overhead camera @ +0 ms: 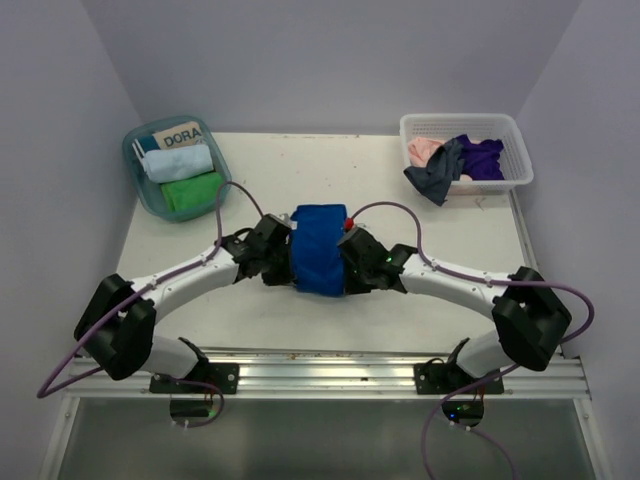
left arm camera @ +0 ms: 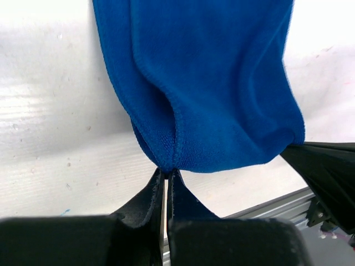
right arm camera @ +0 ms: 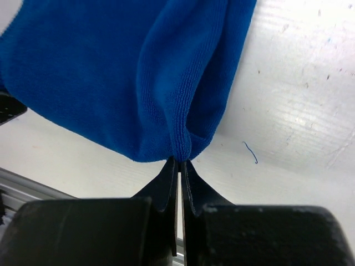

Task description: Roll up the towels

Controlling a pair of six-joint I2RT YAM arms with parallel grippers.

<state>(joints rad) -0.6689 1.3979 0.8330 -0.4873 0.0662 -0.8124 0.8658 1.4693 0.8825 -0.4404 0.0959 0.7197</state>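
Next, I swing the near end of the blue towel forward with my grippers and then pull it smooth towards the metal rail (overhead camera: 325, 362) before rolling, because it ripples in slack ridges (left arm camera: 252, 108).
A royal blue towel (overhead camera: 318, 248) hangs folded between my two grippers over the middle of the table. My left gripper (overhead camera: 283, 252) is shut on its left edge; in the left wrist view the jaws (left arm camera: 167, 170) pinch the hem of the blue towel (left arm camera: 211, 83). My right gripper (overhead camera: 352, 260) is shut on its right edge; in the right wrist view the jaws (right arm camera: 179, 162) pinch a fold of the blue towel (right arm camera: 111, 72). A small white tag shows at its left edge.
A teal bin (overhead camera: 176, 168) at the back left holds a rolled light blue towel (overhead camera: 178, 162), a green one (overhead camera: 192, 192) and a DORA card. A white basket (overhead camera: 466, 152) at the back right holds pink, grey and purple towels. A metal rail (overhead camera: 320, 375) runs along the near edge.
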